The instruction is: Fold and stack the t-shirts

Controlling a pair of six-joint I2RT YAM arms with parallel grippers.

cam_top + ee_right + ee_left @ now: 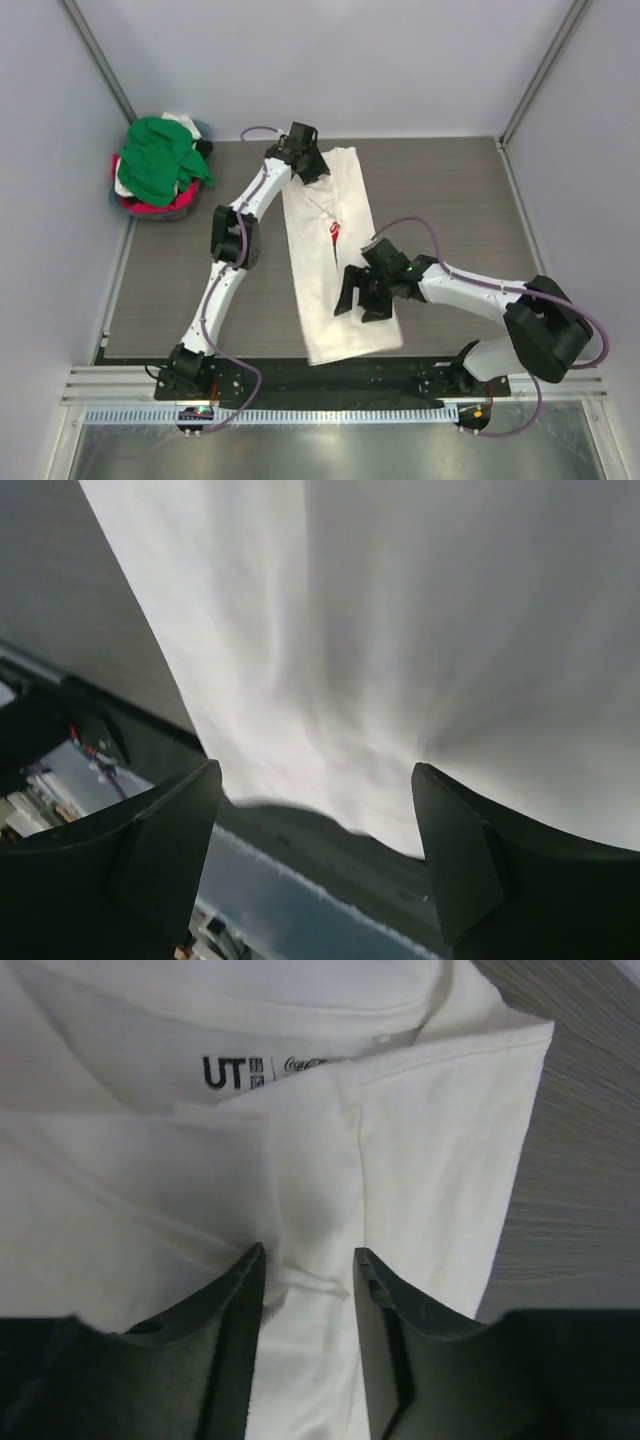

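Observation:
The t-shirt lies at a slant with its hem (354, 352) by the black rail, so next my right gripper takes over the collar end (344, 167) while my left gripper straightens the hem.
A cream-white t-shirt (318, 262) lies on the table, folded lengthwise into a long strip, with a sliver of its red print (334, 233) showing at the fold. My left gripper (313, 168) sits on its far collar end. In the left wrist view (308, 1252) its jaws are apart, with a small wrinkle of the shirt (430, 1140) between them, below the neck label (225, 1072). My right gripper (358, 308) hovers wide open over the shirt's near part. It also shows in the right wrist view (315, 770), over the shirt's fabric (400, 630).
A pile of other t-shirts is in the back left corner, a green one (158, 158) on top of pink-red (150, 208) and white ones. The shirt's near hem lies at the table's front edge by the black rail (300, 372). Grey walls enclose the table.

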